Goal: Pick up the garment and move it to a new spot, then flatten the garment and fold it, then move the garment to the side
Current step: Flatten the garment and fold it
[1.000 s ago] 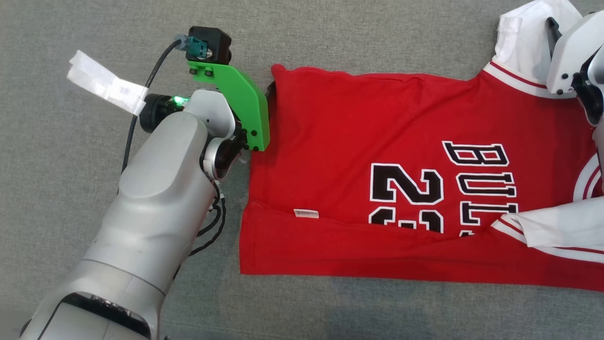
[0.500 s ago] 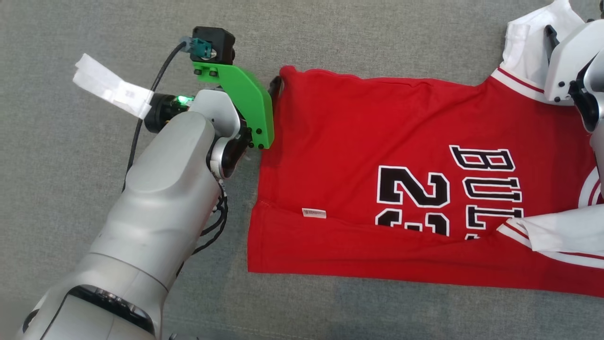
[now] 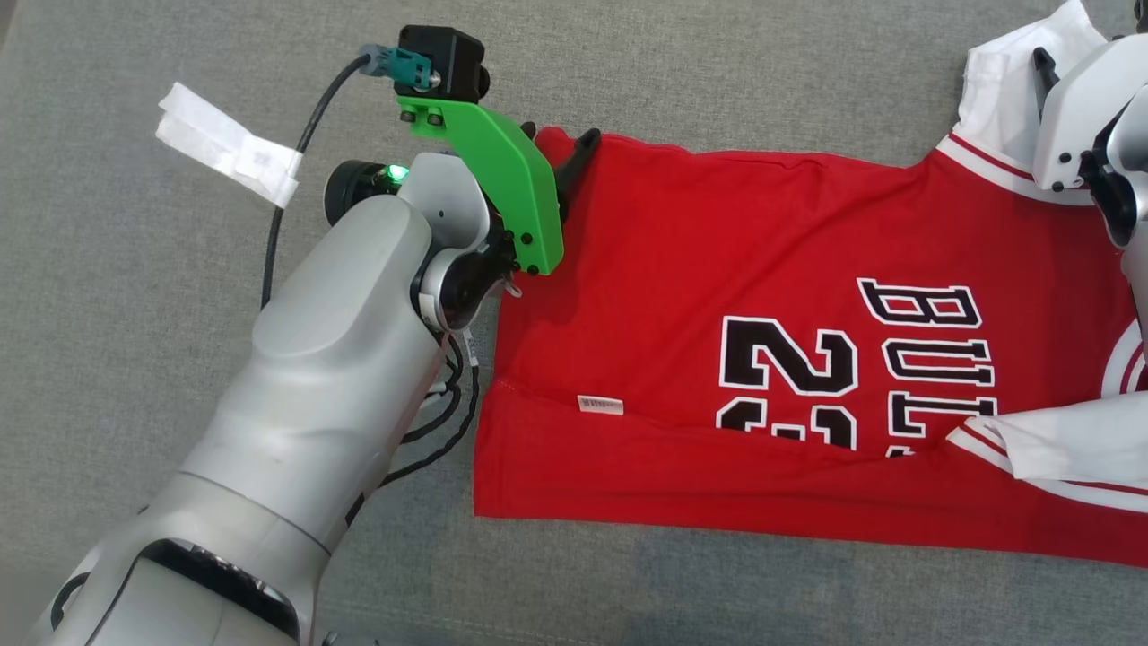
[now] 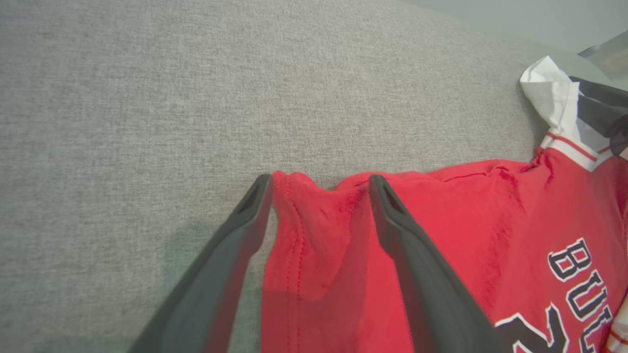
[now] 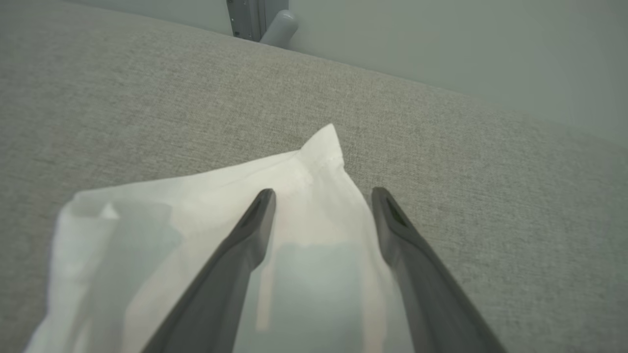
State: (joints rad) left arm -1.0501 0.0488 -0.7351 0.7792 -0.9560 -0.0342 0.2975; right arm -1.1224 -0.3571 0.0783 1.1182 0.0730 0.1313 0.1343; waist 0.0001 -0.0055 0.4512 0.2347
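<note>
The garment's far edge [image 3: 753,157] should fold over and stay down when its bunched red corner is carried across by the robot, because the garment's folded near edge [image 3: 700,472] lies flat.
The garment [image 3: 700,269] is a red jersey with black lettering and white sleeves, lying flat on the grey cloth surface with its near edge folded over. My left gripper [image 4: 319,184] stands open at the far left corner of the hem. Its two dark fingers straddle that red corner, one just off the cloth and one over it; the head view shows it as the left gripper [image 3: 558,144]. My right gripper [image 5: 321,193] is open above the white sleeve [image 5: 196,196] at the far right, with nothing clamped. One of its fingers [image 3: 1043,67] shows beside that sleeve.
The grey cloth surface [image 3: 717,63] stretches left of and behind the jersey. A white paper tag [image 3: 224,152] hangs on the left arm's cable. Past the surface's far edge stand a pale wall [image 5: 441,44] and a metal post [image 5: 255,19].
My left gripper has moved right and a little farther away, so its fingers now reach over the hem corner. The head camera shifted slightly. The right gripper stays over the sleeve.
</note>
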